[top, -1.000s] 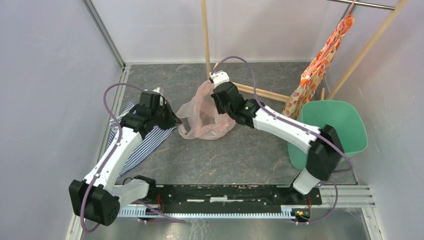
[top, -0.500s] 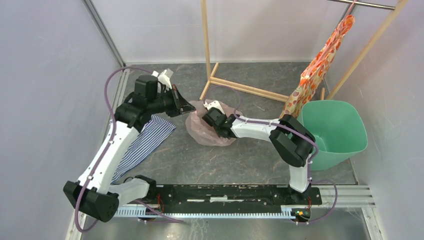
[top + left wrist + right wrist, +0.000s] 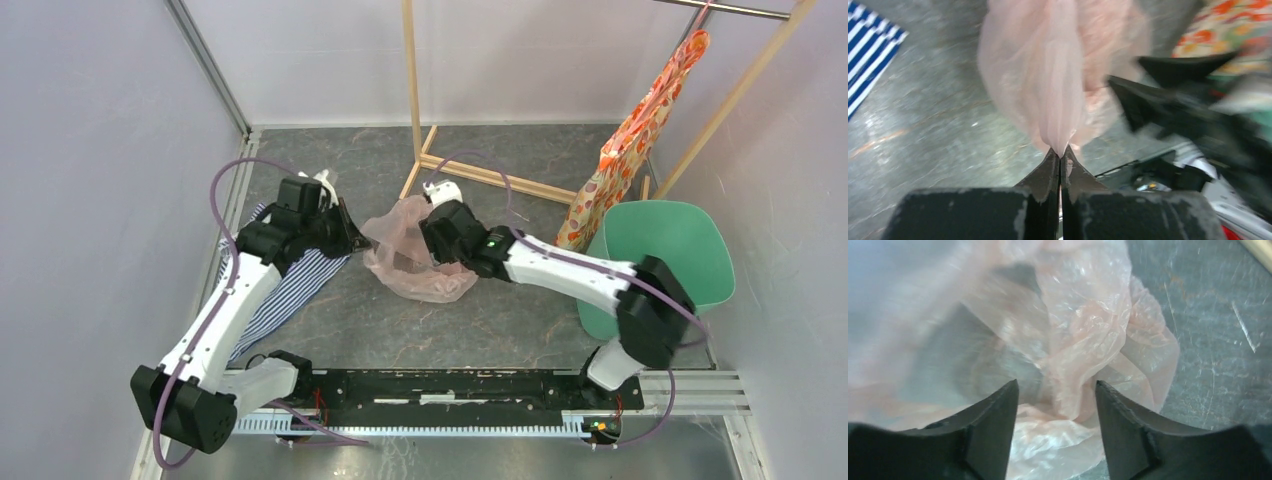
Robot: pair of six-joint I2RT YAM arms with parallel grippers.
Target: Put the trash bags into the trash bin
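Note:
The pale-pink trash bag hangs crumpled from my left gripper, so my right gripper should squeeze the wrinkled fold between its fingers and open the bag out wide before the bin.
The pale-pink trash bag hangs crumpled from my left gripper between the two arms. My left gripper is shut on its left edge, and in the left wrist view the film fans out from the pinched jaws. My right gripper hovers over the bag's right side. In the right wrist view its jaws stand open above the wrinkled plastic, gripping nothing. The mint-green trash bin stands at the right, partly behind the right arm's elbow.
A blue-white striped cloth lies under the left arm. A wooden frame stands behind the bag, and an orange floral bag hangs beside the bin. White walls close in on the left, back and right.
The right gripper has opened and let go of the bag, lifting slightly off it. The left gripper, still pinching the bag's edge, has moved a little toward the near side.

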